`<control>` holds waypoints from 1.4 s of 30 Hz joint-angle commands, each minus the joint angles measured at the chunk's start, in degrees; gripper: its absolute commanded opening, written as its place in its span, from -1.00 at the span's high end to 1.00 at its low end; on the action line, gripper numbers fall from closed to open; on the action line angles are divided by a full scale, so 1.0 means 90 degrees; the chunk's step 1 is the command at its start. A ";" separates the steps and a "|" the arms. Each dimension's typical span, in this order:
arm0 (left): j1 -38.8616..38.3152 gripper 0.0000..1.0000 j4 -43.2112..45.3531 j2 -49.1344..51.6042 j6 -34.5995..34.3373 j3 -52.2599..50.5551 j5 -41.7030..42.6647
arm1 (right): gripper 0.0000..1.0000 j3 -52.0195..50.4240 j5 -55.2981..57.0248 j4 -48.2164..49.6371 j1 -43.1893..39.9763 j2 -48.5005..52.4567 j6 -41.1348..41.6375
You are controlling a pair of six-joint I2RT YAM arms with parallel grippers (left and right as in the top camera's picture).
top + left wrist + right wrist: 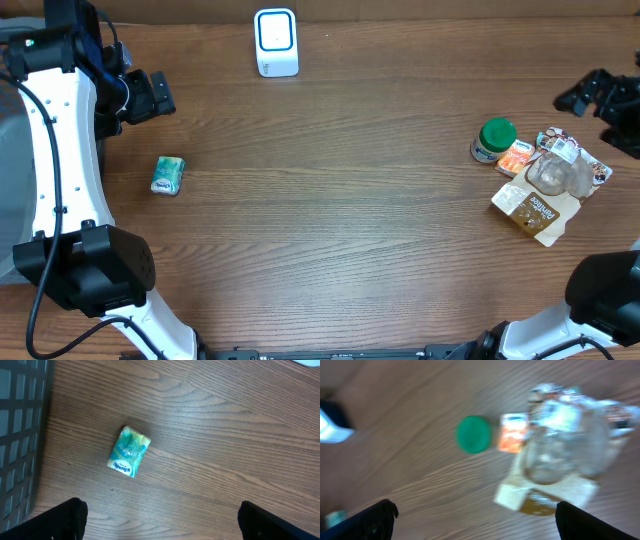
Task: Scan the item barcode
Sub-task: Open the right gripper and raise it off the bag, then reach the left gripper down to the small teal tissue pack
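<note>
The teal tissue pack (168, 175) is next to the basket and far from my right gripper, so I should use my left gripper to put the pack closer to the middle (298, 184) for my right gripper.
A white barcode scanner (276, 42) with a blue face stands at the table's far edge. A teal tissue pack (168, 175) lies at the left; in the left wrist view the tissue pack (129, 451) sits ahead of my open left gripper (162, 525), apart from it. My left gripper (155, 95) hovers short of the pack. At the right is a pile: a green-lidded jar (494, 140), an orange packet (516, 158), a clear plastic item (555, 172) and a brown pouch (530, 208). My right gripper (585, 97) is open and empty, apart from the pile (560, 445).
A dark mesh basket (20, 435) borders the table on the left, close to the tissue pack. The right wrist view is blurred; the scanner (330, 427) shows at its left edge. Bare wooden tabletop (340, 200) lies between the two groups of items.
</note>
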 commanded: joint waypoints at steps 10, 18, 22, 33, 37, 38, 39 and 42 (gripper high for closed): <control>-0.0007 -0.99 0.0007 0.0022 0.0046 0.0041 -0.0039 | -1.00 0.0061 -0.0525 0.0114 0.1700 -0.0027 0.0051; -0.0007 -0.99 0.0284 0.0022 -0.0231 0.0041 0.0066 | -1.00 0.0061 0.0024 0.0192 0.2198 -0.0027 0.0068; -0.0007 -0.99 0.0299 0.0022 -0.0483 0.0041 0.0299 | -1.00 0.0061 0.0027 0.0119 0.2188 -0.0027 0.0066; -0.0335 0.42 0.0180 0.0083 -0.0199 -0.0488 -0.1319 | -1.00 0.0061 0.0236 0.0107 0.2191 -0.0027 0.0046; -0.0658 0.42 0.0415 0.0083 -0.0359 -0.1236 -0.2086 | -1.00 0.0061 0.0236 0.0100 0.2191 -0.0027 0.0046; -0.0719 0.42 0.0505 0.0083 -0.0408 -0.1423 -0.2254 | -1.00 0.0061 0.0236 0.0100 0.2191 -0.0027 0.0046; -0.0777 0.42 0.0624 0.0083 -0.0444 -0.1642 -0.2438 | -1.00 0.0061 0.0236 0.0102 0.2191 -0.0029 0.0046; -0.0869 0.43 0.1076 0.0083 -0.0437 -0.2268 -0.2914 | -0.99 0.0061 0.0236 0.0102 0.2191 -0.0027 0.0046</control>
